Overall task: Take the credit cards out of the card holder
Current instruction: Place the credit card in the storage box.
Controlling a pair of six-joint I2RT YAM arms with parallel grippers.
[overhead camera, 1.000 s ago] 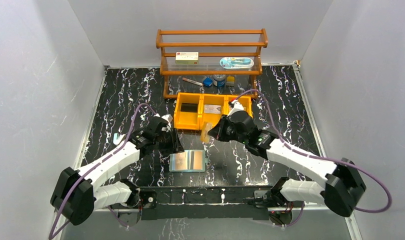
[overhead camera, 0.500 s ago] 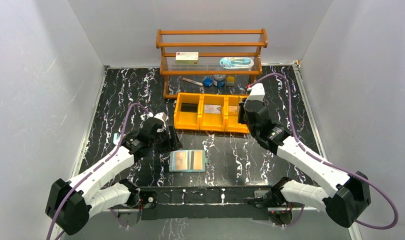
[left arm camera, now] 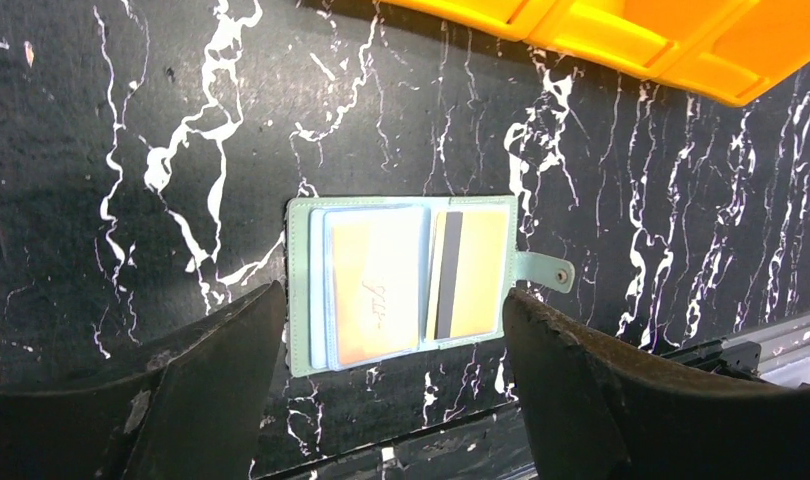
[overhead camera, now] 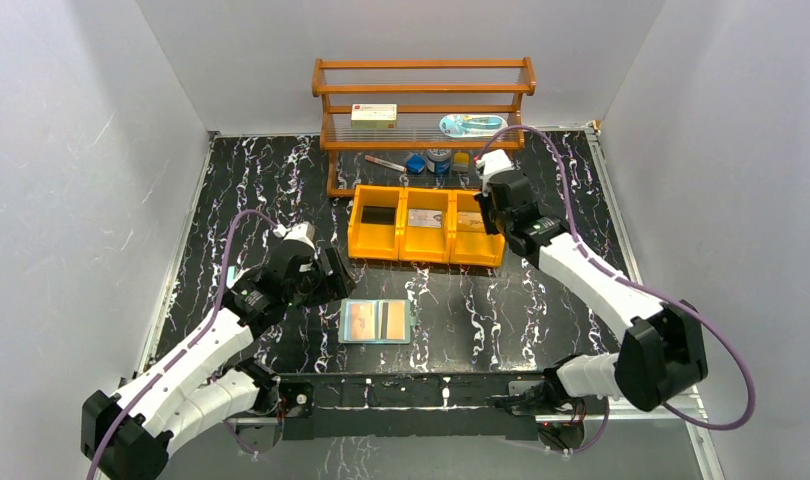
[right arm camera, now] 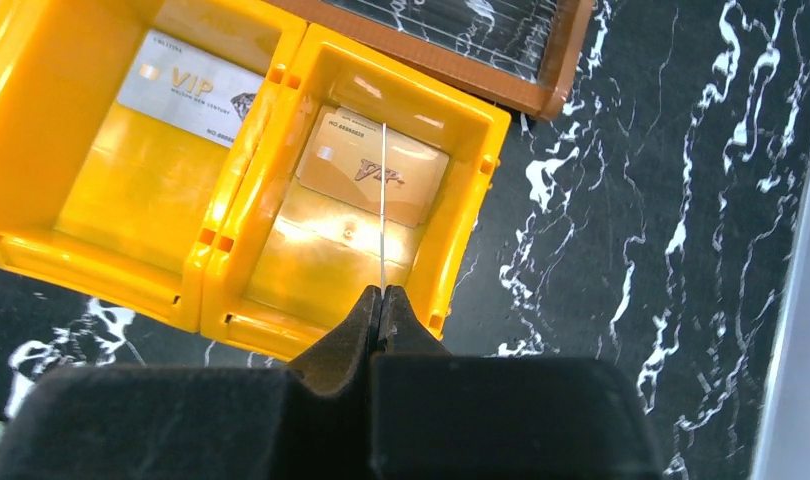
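Observation:
The robot's right gripper should keep lowering the thin card, which hangs edge-on over the open compartment with the tan card, until the thin card is inside the compartment's sides, and then let go.
The card holder lies open and flat on the black marble table, also in the left wrist view. Two orange credit cards sit in its pockets, one plain and one with a dark stripe. My left gripper is open and empty, up and left of the holder; its fingers frame the holder. My right gripper is shut on a thin card seen edge-on, held over the right compartment of the orange bin.
The orange three-compartment bin holds a dark card, a silver VIP card and a tan card. A wooden rack with a white box and small items stands behind it. Grey walls enclose the table.
My right gripper carried an orange-tan card from near the card holder back and right to above the bin's right compartment. My left arm drew back to the left.

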